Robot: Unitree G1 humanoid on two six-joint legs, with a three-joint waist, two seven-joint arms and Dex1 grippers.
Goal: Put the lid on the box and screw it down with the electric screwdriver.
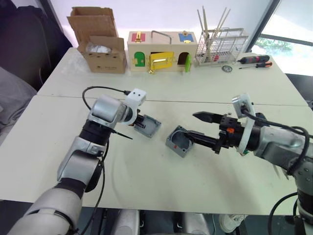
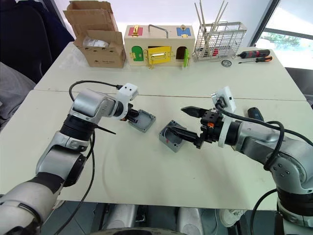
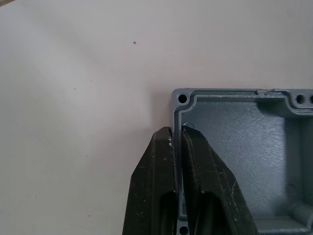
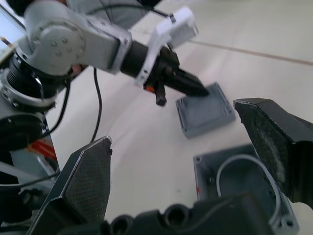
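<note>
I expect the lid [image 1: 148, 127] to close flush over the wire when I lower the lid, because the white wire [image 1: 179, 139] is coiled inside the box's sides.
The lid [image 1: 150, 127] lies upturned on the white table, and my left gripper [image 3: 177, 142] is shut on its rim, one finger inside and one outside the wall. Just right of it sits the box [image 1: 177, 142], tilted, with a white wire coiled inside [image 4: 244, 178]. My right gripper [image 1: 189, 124] stands open beside the box, with its lower finger reaching over the box's open top and its upper finger [image 1: 205, 116] in the air. The electric screwdriver is mostly hidden behind my right forearm; a dark rounded end [image 2: 254, 113] shows there.
Along the far edge of the table stand a cardboard box [image 1: 100, 41], a wooden latch box [image 1: 161, 51] and a wire rack [image 1: 220, 46] holding sticks. Two red-and-black hand screwdrivers [image 1: 254, 59] lie at the far right.
</note>
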